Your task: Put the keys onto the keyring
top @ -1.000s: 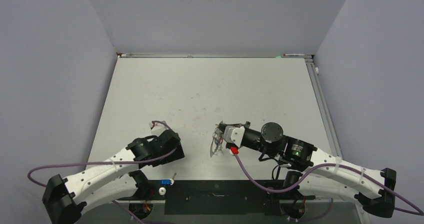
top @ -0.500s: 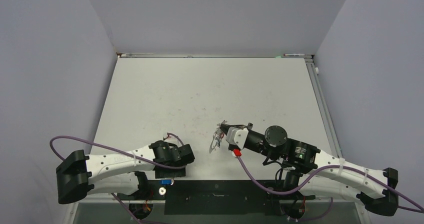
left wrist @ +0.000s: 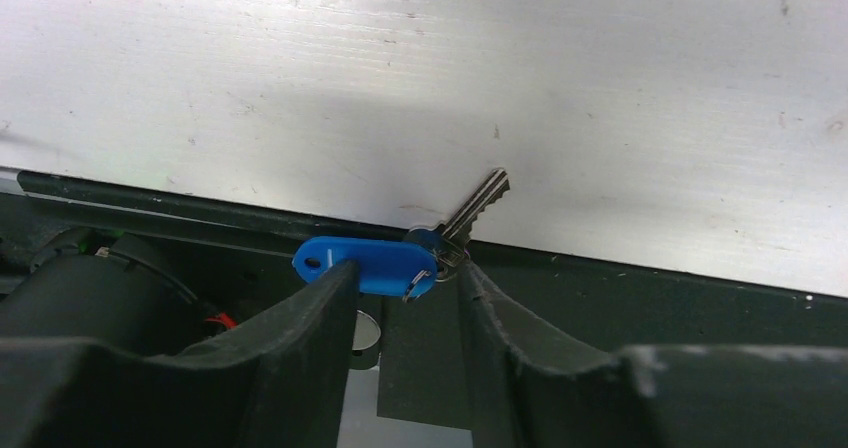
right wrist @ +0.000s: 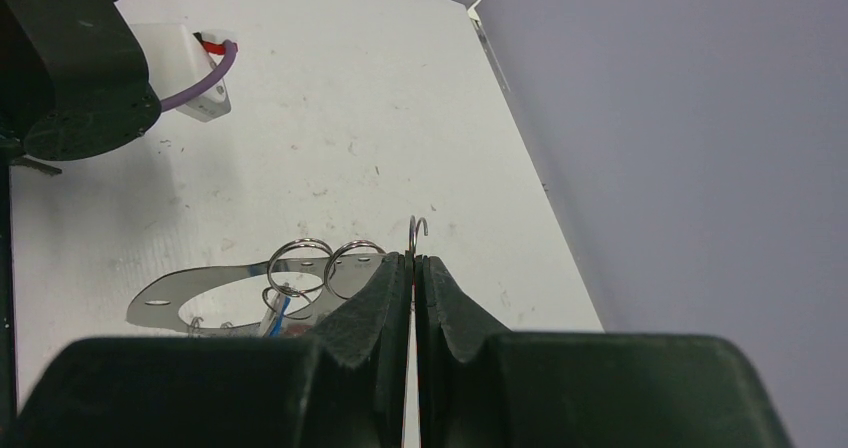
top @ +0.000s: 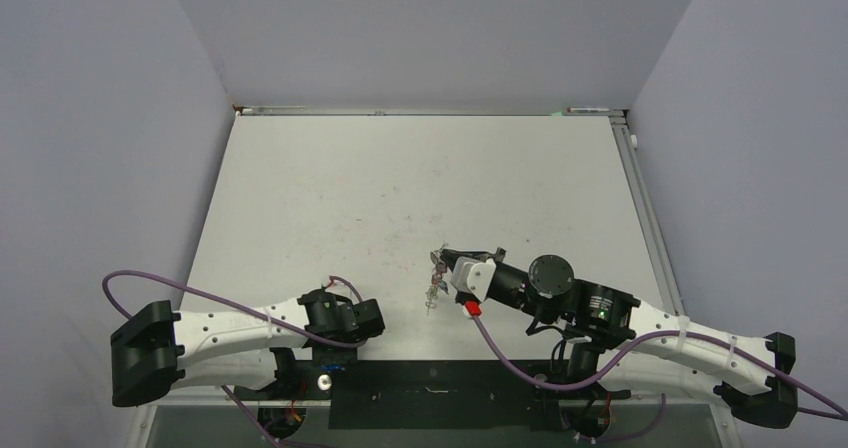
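Note:
A finger of my left gripper is lying across the blue tag [left wrist: 372, 262]. I should move the open fingers over to the small ring [left wrist: 416, 286] and pinch it before I lift the key.
One of the keys [left wrist: 480, 203] lies across the table's near edge, its blue tag [left wrist: 375, 263] over the black rail. My left gripper [left wrist: 408, 273] is open, with its fingers on either side of the tag's right end and small ring. The left finger [left wrist: 320, 308] covers part of the tag, and nothing is gripped. My right gripper [right wrist: 412, 263] is shut on the thin wire of the keyring [right wrist: 416, 230], whose hooked end pokes up above the fingertips. Small split rings [right wrist: 300, 263] and silvery pieces hang beside it. From above, that bunch [top: 436, 273] hangs over mid-table.
A black rail [left wrist: 650, 308] runs along the near edge of the white table [top: 420, 188]. A round silvery disc [left wrist: 365, 333] sits below the blue tag. A purple cable with a red connector trails from the right wrist. Walls close three sides.
My left arm has swung down to the table's near edge over the blue-tagged key, and its jaws have narrowed. The right gripper has shifted only slightly with the keyring.

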